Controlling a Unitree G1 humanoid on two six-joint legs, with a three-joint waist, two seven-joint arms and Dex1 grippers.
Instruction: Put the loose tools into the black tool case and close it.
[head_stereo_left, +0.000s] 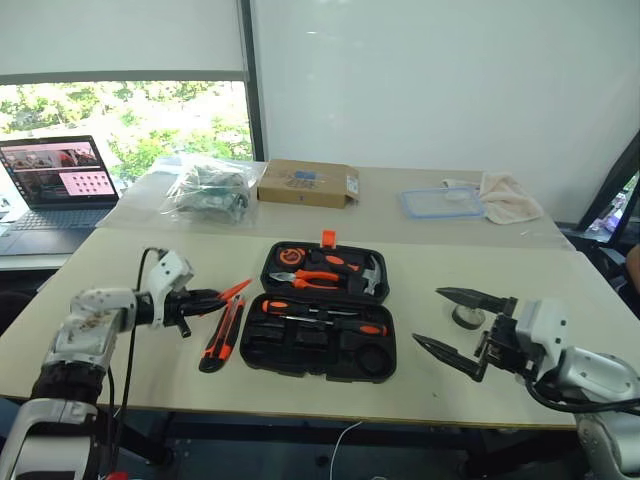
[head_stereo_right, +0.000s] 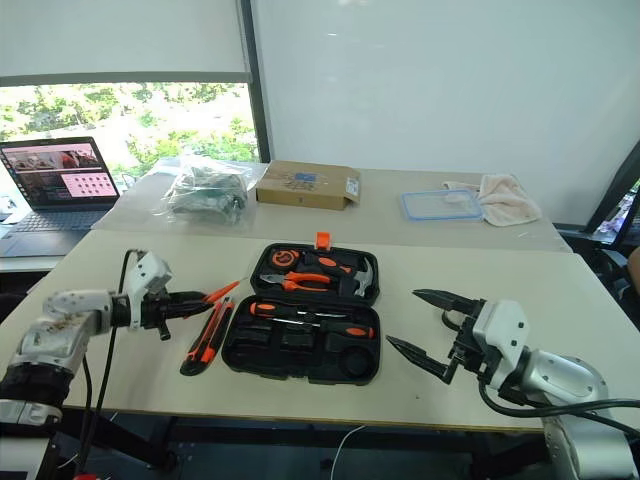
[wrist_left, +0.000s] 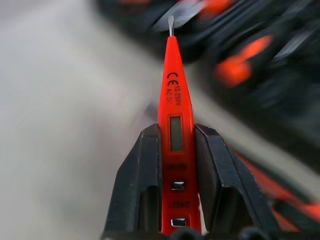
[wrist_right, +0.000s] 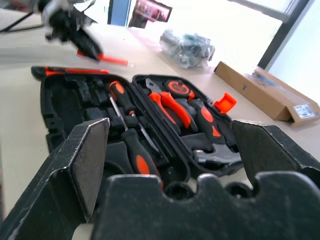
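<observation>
The slim orange pen-like tool (head_stereo_left: 238, 288) points at a slant toward the case's far half, so my left gripper should turn it until it is parallel to the screwdrivers and lower it (head_stereo_left: 285, 329) next to them.
The black tool case (head_stereo_left: 262, 352) lies open in the middle of the table, with two orange-and-black screwdrivers (head_stereo_left: 322, 316) in the slots of its near half. My left gripper (head_stereo_left: 212, 296) is just left of the case, above the table, shut on the slim orange pen-like tool (wrist_left: 172, 75), whose tip points toward the case. The orange-and-black utility knife (head_stereo_left: 222, 334) lies on the table below it, beside the case's left edge. My right gripper (head_stereo_left: 428, 316) hangs open and holds nothing, to the right of the case. A small black tape roll (head_stereo_left: 466, 318) sits on the table just behind its fingers.
The case's far half holds orange-handled pliers (head_stereo_left: 308, 279), a hammer (head_stereo_left: 371, 276) and a tape measure. On the back table are a cardboard box (head_stereo_left: 307, 183), a plastic bag (head_stereo_left: 208, 190), a clear lid (head_stereo_left: 442, 202) and a cloth (head_stereo_left: 508, 197), and a laptop (head_stereo_left: 55, 185) stands apart to the left.
</observation>
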